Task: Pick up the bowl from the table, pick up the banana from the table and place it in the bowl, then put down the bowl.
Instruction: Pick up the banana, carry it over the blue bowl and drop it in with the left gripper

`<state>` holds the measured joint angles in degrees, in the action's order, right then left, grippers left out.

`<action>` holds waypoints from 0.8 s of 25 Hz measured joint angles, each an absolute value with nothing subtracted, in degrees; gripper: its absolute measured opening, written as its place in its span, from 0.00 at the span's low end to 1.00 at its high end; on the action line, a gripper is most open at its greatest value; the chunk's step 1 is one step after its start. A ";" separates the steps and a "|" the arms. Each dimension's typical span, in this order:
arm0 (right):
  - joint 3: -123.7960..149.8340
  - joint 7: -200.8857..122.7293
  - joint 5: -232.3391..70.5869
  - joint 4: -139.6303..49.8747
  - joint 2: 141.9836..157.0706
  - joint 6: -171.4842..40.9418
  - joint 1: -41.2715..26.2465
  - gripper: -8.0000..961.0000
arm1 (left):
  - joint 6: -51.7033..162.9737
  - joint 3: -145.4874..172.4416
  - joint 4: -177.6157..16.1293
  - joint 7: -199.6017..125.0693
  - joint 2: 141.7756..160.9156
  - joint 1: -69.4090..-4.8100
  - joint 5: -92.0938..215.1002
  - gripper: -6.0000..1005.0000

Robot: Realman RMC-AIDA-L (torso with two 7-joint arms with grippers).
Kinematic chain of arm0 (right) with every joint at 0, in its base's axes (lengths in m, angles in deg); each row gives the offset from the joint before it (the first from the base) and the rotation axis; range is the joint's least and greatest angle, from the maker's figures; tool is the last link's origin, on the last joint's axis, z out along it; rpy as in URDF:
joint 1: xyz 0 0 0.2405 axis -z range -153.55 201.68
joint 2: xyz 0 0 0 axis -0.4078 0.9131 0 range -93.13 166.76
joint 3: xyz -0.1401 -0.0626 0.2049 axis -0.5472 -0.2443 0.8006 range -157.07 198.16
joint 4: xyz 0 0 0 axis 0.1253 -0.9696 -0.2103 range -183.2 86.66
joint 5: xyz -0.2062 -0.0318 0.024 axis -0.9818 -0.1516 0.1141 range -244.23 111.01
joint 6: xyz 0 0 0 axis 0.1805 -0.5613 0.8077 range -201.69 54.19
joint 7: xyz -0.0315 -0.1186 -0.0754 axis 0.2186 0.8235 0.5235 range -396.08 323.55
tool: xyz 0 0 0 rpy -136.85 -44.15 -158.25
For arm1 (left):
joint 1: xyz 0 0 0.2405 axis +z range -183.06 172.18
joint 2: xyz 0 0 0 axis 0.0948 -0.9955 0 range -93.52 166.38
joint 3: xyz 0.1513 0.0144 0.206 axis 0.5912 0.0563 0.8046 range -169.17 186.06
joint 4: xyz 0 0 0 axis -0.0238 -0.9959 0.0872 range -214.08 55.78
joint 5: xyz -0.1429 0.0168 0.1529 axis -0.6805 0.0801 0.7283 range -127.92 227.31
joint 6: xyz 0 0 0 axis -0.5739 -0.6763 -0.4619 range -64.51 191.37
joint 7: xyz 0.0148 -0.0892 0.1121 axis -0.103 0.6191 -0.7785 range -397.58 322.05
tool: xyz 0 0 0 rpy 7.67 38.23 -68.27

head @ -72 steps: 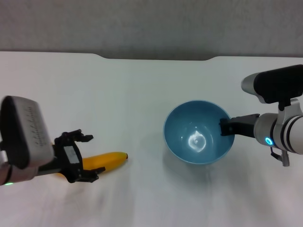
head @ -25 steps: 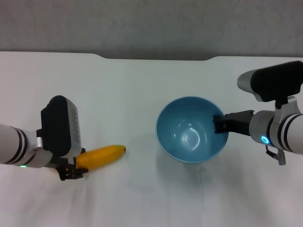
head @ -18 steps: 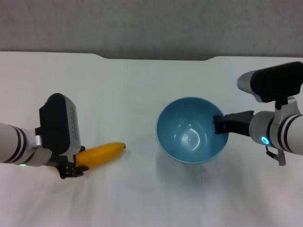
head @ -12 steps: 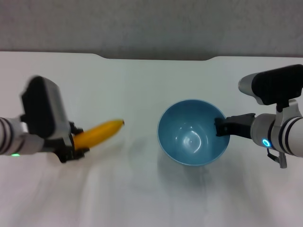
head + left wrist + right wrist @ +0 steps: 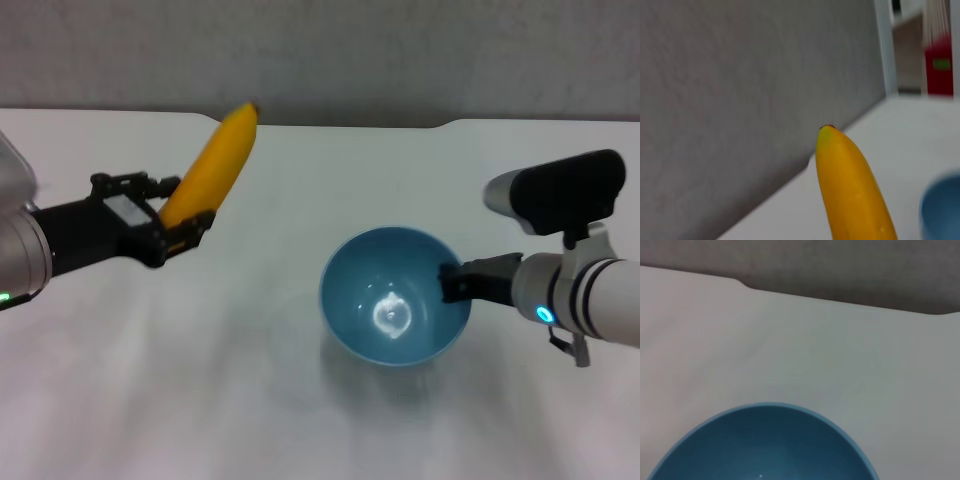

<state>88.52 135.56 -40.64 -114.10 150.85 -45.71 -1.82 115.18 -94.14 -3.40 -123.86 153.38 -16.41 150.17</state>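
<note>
My left gripper should bring the banana over next until its lower end is in the bowl point(image 5: 391, 312), because my right gripper is holding the bowl with its opening up and empty point(image 5: 375, 280).
My left gripper point(image 5: 172, 225) is shut on the lower end of the yellow-orange banana point(image 5: 212, 164) and holds it raised above the white table point(image 5: 180, 380), at the left. The banana points up and away from me; it also shows in the lower middle of the left wrist view point(image 5: 852, 190). The light-blue bowl point(image 5: 395, 310) is right of centre, empty, and held by its right rim in my right gripper point(image 5: 452, 283), which is shut on it. The bowl's inside shows in the right wrist view point(image 5: 765, 445), and its edge in the left wrist view point(image 5: 942, 207).
A grey wall point(image 5: 320, 50) runs behind the table's far edge, which has a shallow notch point(image 5: 330, 124). A red object point(image 5: 940, 67) stands far off in the left wrist view.
My left gripper has lifted the banana off the table and swung it up and toward the right. The bowl has shifted slightly left and nearer in my right gripper.
</note>
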 joint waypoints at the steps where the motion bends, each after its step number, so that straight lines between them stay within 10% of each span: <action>1: 88.25 135.56 -40.57 -114.01 150.96 -45.72 -1.96 0.04 | 115.18 -94.14 -3.40 -123.86 153.38 -16.41 150.17 0.56; 20: 85.11 135.56 -38.37 -114.43 151.16 -47.11 -5.14 0.04 | 115.28 -82.09 -5.86 -122.53 153.41 -16.45 130.61 0.58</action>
